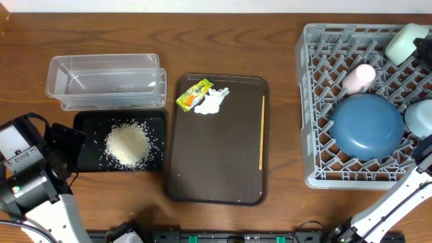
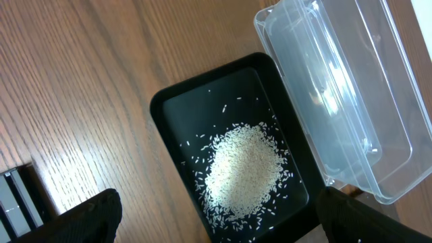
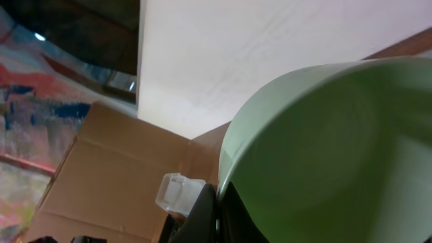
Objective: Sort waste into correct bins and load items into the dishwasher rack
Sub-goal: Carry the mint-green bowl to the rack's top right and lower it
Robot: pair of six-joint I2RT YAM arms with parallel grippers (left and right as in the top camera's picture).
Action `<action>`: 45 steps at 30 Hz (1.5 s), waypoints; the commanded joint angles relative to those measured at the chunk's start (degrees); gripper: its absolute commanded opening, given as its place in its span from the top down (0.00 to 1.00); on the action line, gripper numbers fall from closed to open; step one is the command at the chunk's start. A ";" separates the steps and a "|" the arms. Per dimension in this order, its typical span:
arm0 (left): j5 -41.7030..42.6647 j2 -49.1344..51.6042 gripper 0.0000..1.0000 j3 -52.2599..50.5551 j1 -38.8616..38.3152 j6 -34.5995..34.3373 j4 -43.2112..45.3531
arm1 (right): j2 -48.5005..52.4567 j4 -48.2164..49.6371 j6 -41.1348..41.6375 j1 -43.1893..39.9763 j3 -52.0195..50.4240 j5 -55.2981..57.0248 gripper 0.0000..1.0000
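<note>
My right gripper needs to bring the mint-green bowl back over the rack's pegs [image 1: 399, 69] before putting it down, since the bowl now hangs over the rack's far side [image 1: 403, 29].
The heap of white rice [image 1: 127, 145] lies in the black tray [image 1: 86, 121], also in the left wrist view [image 2: 243, 177]. The clear tub [image 1: 104, 81] stands just behind it. The yellow-green wrapper [image 1: 194, 94], white tissue [image 1: 212, 102] and wooden stick [image 1: 261, 142] lie on the brown serving tray. The grey rack [image 1: 317, 101] holds the dark-blue bowl [image 1: 368, 125], pink cup [image 1: 358, 77] and light-blue bowl [image 1: 420, 117]. My left gripper [image 2: 226, 223] is open over the black tray's near end. My right gripper [image 3: 217, 209] is shut on the rim of the mint-green bowl [image 3: 337, 155], which is over the rack's far right corner [image 1: 408, 42].
The brown serving tray [image 1: 216, 169] sits mid-table between the bins and the rack. My left arm [image 1: 27, 172] is at the front left. My right arm [image 1: 398, 202] rises at the front right beside the rack.
</note>
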 commanded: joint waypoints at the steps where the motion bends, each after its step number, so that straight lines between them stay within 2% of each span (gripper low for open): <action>1: -0.28 -0.02 0.05 1.18 0.31 -0.11 -0.15 | 0.04 0.31 -3.80 2.29 -0.02 -2.69 0.99; 7: -0.28 -0.02 0.05 1.18 0.31 -0.11 -0.15 | 0.07 1.14 -5.01 5.46 -0.02 -0.31 0.99; 11: -0.28 -0.02 0.05 1.18 0.31 -0.11 -0.15 | 0.07 0.98 -2.78 6.08 -0.02 6.45 0.99; 13: -0.28 -0.02 0.05 1.16 0.31 -0.11 -0.15 | 0.07 0.61 -1.84 5.70 -0.02 9.27 0.99; 27: -0.28 -0.02 0.05 1.18 0.31 -0.11 -0.15 | 0.07 -0.94 -1.44 2.14 0.00 10.82 0.99; 36: -0.28 -0.02 0.05 1.18 0.28 -0.11 -0.15 | -0.09 -6.10 -1.53 0.70 0.04 17.14 0.98; 42: -0.26 -0.02 0.05 1.18 0.31 -0.11 -0.15 | -2.29 -10.21 -0.87 -1.46 0.11 27.28 0.95; 45: -0.28 -0.02 0.05 1.18 0.31 -0.11 -0.15 | -4.87 -11.21 4.85 -2.71 0.11 36.24 0.94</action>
